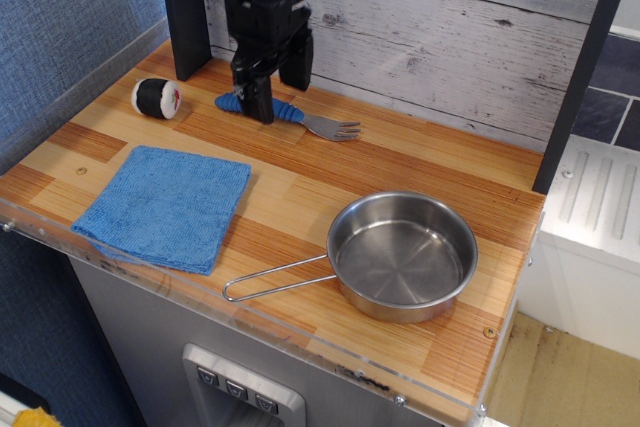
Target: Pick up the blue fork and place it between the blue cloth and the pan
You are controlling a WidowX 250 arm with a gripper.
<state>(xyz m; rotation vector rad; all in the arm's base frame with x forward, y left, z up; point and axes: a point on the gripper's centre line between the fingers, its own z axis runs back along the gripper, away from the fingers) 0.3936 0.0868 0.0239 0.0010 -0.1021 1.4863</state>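
The blue fork's grey tines (347, 132) reach well past my gripper's finger, so I expect the fork to tip tines-down when I lift it by its handle.
The blue fork (287, 113) lies on the wooden counter near the back wall, blue handle to the left, grey tines (335, 128) to the right. My black gripper (277, 92) is open and has come down over the handle, one finger in front of it and one behind; the front finger (261, 102) hides part of the handle. The blue cloth (165, 205) lies flat at the front left. The steel pan (402, 255) sits at the front right, its wire handle (275, 280) pointing left toward the cloth.
A small black-and-white sushi-like roll (157, 97) sits at the back left, left of the fork. A dark post (185, 7) stands behind it. The counter's front edge (250, 332) has a clear plastic lip. A strip of bare wood (280, 212) lies between cloth and pan.
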